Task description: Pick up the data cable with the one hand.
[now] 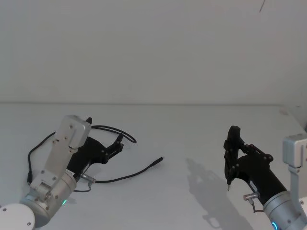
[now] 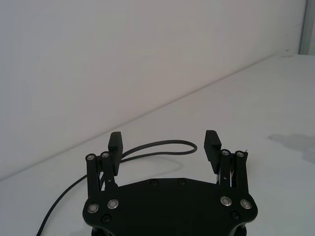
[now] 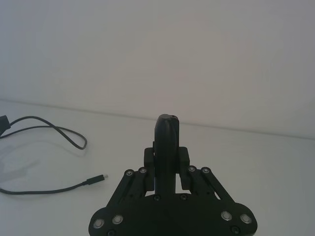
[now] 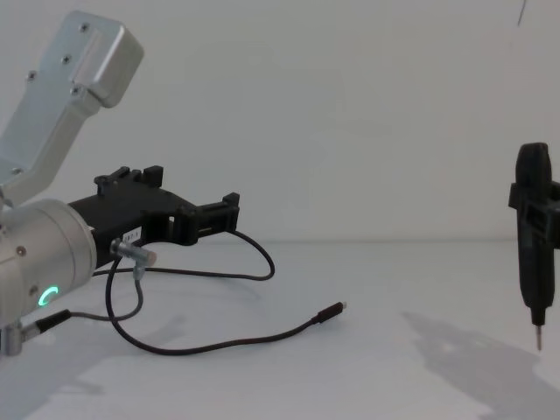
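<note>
My gripper will lift the data cable, and its plug end will keep sticking out instead of drooping, because the cable lies in wide, smooth bends.
The data cable is a thin black line looping over the white table, and its small metal-tipped plug points to the right. My left gripper, on the wrist with the green ring light, is open and hovers low over the cable's far loop, holding nothing. In the chest view the loop lies just below and beyond the left gripper's fingertips. My right gripper is held up far to the right, shut on a black pen-like stick with a metal tip. The plug also shows in the right wrist view.
A short grey wire with a silver plug hangs from my left wrist close to the cable. The white table ends at a plain white wall. Bare tabletop separates the cable's plug from the right gripper.
</note>
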Tool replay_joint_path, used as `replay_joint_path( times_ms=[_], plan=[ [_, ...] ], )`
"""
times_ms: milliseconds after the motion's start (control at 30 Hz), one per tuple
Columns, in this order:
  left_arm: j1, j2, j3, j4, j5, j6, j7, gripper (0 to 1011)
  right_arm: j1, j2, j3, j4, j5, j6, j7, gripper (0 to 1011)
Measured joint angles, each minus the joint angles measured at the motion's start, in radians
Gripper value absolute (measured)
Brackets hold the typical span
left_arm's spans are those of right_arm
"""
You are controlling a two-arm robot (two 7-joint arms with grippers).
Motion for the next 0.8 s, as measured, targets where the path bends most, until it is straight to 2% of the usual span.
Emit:
replay_joint_path(
  times_ms=[800],
  plan=[
    [0.0, 0.0, 0.0, 0.0, 0.0, 0.0, -0.001, 1001, 0.0, 0.0, 0.0, 0.0, 0.0, 0.0, 0.0, 279]
  ],
)
